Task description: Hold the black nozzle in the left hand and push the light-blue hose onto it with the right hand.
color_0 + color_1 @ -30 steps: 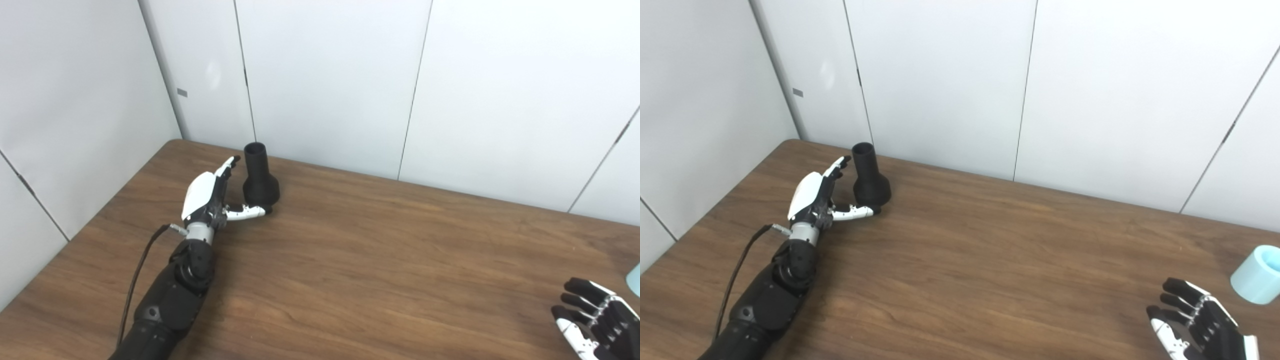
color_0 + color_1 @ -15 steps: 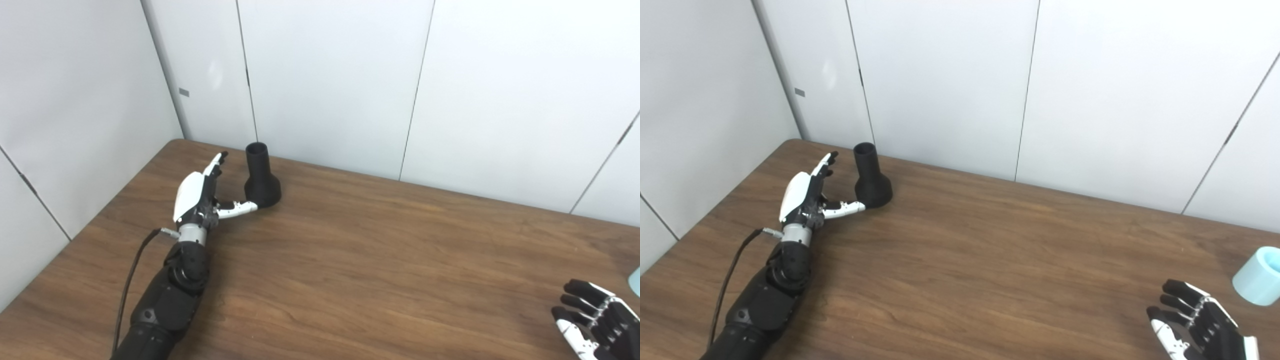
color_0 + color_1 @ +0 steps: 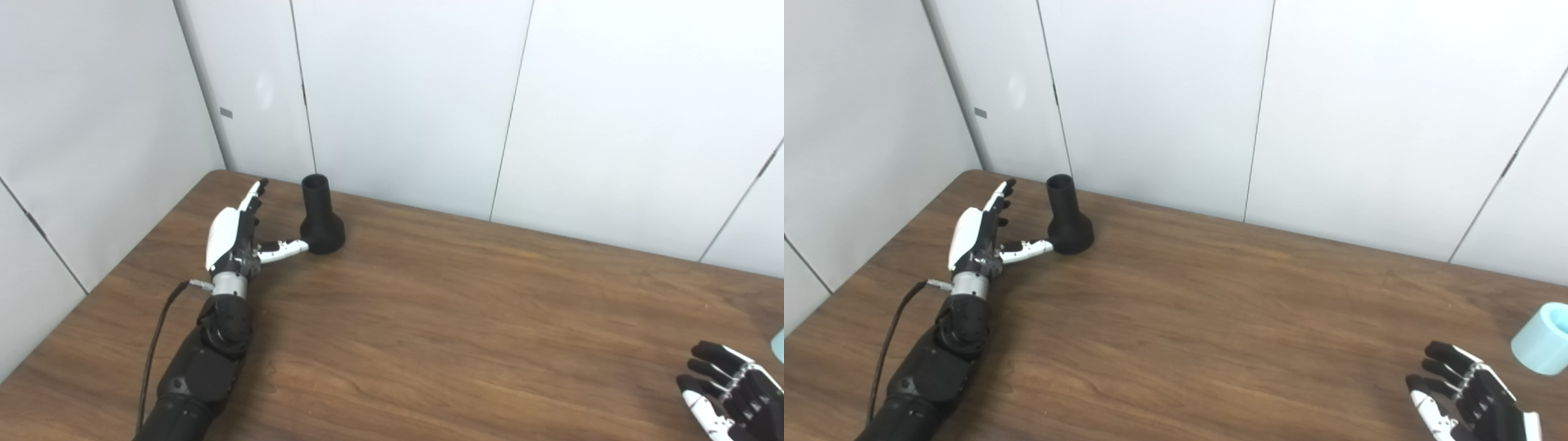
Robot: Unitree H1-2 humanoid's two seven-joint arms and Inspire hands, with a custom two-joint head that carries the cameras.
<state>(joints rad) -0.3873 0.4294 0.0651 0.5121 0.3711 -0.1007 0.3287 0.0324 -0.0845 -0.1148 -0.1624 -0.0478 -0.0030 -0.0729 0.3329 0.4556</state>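
Note:
The light-blue hose (image 3: pixel 780 346) will slip down and stop at the nozzle's flare when I push it, because the black nozzle flares (image 3: pixel 321 217) below its narrow neck.
The black nozzle (image 3: pixel 320 214) stands upright on the wooden table (image 3: pixel 429 306) near the back left, narrow neck up. My left hand (image 3: pixel 236 236) is open just left of it, fingers stretched toward the wall, thumb reaching to the nozzle's base. The light-blue hose piece (image 3: pixel 1543 338), a short cylinder, stands on the table at the picture's right edge; in the left eye view only a sliver (image 3: pixel 778 344) shows. My right hand (image 3: pixel 1467 401) is open at the bottom right, palm up, a little in front and left of the hose, touching nothing.
White wall panels (image 3: pixel 398 98) close off the back and left of the table. A black cable (image 3: pixel 156 334) runs along my left forearm.
My left hand has drawn back to the left, away from the nozzle's neck; only the thumb stays near the base. The nozzle and my right hand have not moved.

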